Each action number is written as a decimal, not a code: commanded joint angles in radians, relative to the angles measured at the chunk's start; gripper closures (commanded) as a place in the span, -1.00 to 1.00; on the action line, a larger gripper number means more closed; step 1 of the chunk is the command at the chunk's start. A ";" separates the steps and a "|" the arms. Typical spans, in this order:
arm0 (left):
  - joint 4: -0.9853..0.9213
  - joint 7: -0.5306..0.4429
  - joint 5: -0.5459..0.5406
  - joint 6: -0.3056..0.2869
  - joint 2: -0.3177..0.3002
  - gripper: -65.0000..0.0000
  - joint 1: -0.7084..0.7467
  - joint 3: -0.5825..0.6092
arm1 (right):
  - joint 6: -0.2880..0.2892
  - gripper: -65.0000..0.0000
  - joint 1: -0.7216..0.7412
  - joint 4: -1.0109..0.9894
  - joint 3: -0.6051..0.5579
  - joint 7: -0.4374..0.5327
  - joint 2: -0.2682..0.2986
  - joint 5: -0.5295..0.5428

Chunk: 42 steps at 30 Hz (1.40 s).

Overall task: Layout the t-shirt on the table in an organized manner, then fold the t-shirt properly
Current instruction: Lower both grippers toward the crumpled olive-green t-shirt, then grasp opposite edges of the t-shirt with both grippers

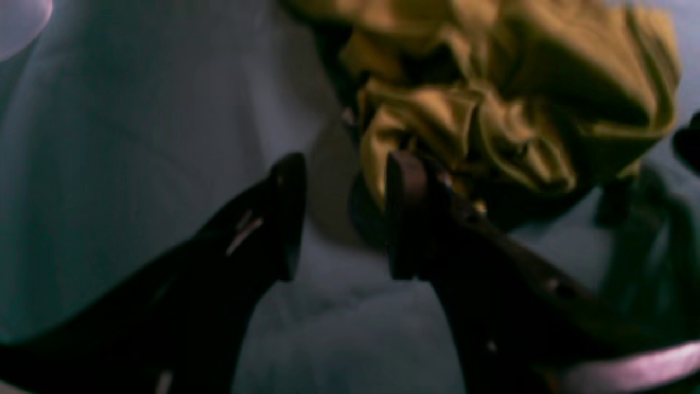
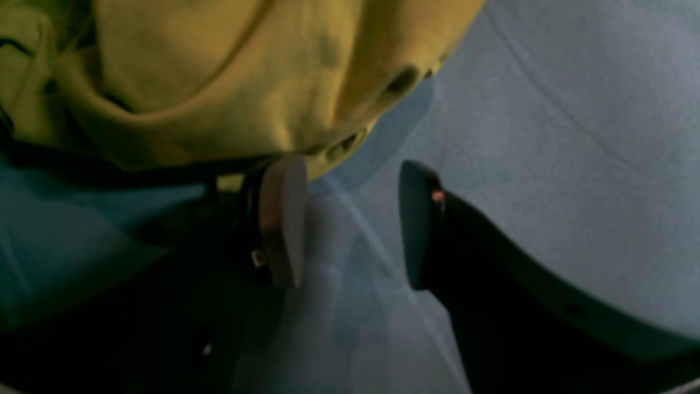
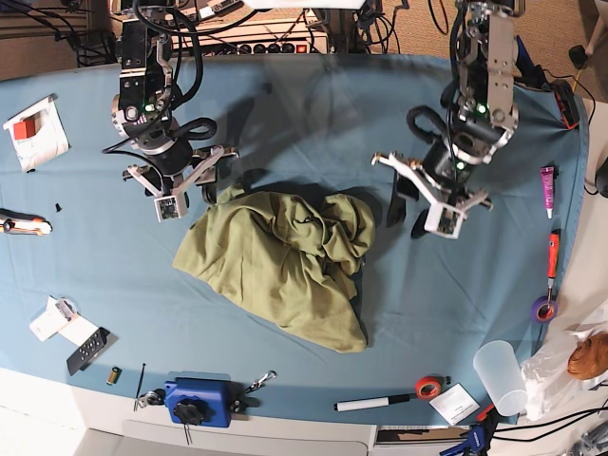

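The t-shirt's bunched edge (image 3: 369, 224) lies free ahead of my left gripper's open fingers, so the gripper keeps going toward that edge (image 3: 363, 235) and closes there.
The olive-green t-shirt (image 3: 285, 261) lies crumpled in a heap in the middle of the blue-teal table (image 3: 85, 256). My left gripper (image 3: 407, 211) hovers just off the heap's right side. In the left wrist view this gripper (image 1: 344, 219) is open, the bunched t-shirt (image 1: 492, 109) lies just ahead, and its right finger (image 1: 404, 213) is at the cloth's edge. My right gripper (image 3: 214, 185) is at the heap's upper left corner. In the right wrist view it (image 2: 350, 219) is open over bare table, with its left finger (image 2: 284, 219) against the t-shirt (image 2: 246, 82) hem.
A white card (image 3: 36, 133) lies at the far left. Along the front edge are a blue tool (image 3: 199, 399), a marker (image 3: 370, 404), a red tape roll (image 3: 429, 387) and a plastic cup (image 3: 501, 375). An orange screwdriver (image 3: 554, 256) and purple tape (image 3: 543, 309) lie at the right.
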 commanded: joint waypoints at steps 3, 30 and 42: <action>-0.044 -0.021 -0.010 -0.001 0.002 0.23 -0.039 0.032 | 0.002 0.16 0.012 0.016 0.005 0.020 0.008 0.006; -0.391 0.009 -0.042 -0.004 0.082 0.36 -0.230 0.104 | 0.031 0.16 0.012 0.016 0.155 0.027 0.008 -0.016; -0.298 0.080 -0.069 -0.259 0.082 1.00 -0.229 0.085 | 0.030 0.16 0.014 0.016 0.155 0.050 0.009 -0.021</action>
